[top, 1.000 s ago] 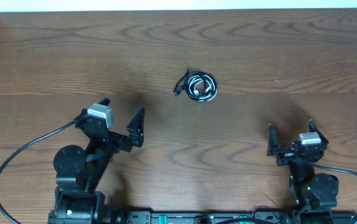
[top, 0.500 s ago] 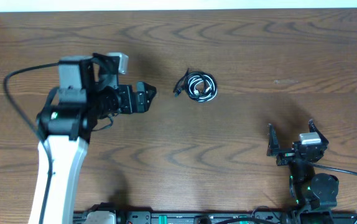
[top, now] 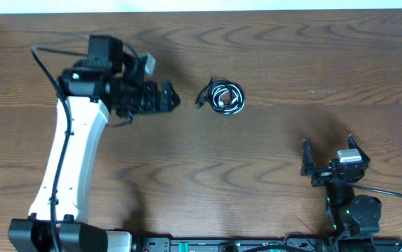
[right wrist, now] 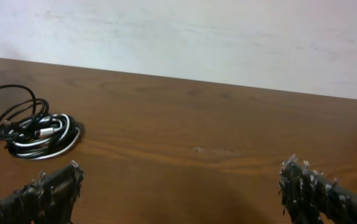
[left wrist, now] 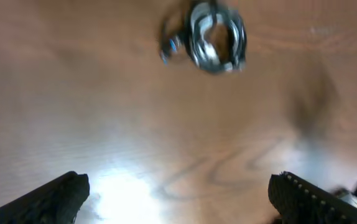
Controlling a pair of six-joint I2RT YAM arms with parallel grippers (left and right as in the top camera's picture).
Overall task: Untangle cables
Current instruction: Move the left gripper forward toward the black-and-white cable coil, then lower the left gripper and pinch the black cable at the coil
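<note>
The cables are wound up in a tight coil (top: 228, 96) and the robot's left gripper is empty next to it, so next the left gripper needs to reach in and pinch the black cable (top: 202, 101) at the coil.
The cables (top: 222, 97) lie bunched in a small coil of black and white cord on the wooden table (top: 271, 42), a little beyond its middle. My left gripper (top: 171, 98) hangs just left of the coil, pointing toward it, open and empty. From the left wrist the blurred cables (left wrist: 206, 37) appear ahead at the top, apart from the wide-spread left gripper (left wrist: 178, 190). My right gripper (top: 326, 149) rests open near the front right, well away from the coil. From the right wrist the cables (right wrist: 35, 127) sit far left, beyond the open right gripper (right wrist: 180, 180).
The left arm's white link (top: 64, 168) stretches from the near left up to the far left. A thick black arm cord (top: 5, 189) loops at the far left, another (top: 397, 199) at the front right. A pale wall (right wrist: 178, 37) backs the table's far edge.
My left arm has swung up from the near left and reached right, bringing its open gripper close beside the coil. The right arm and the cables have not moved.
</note>
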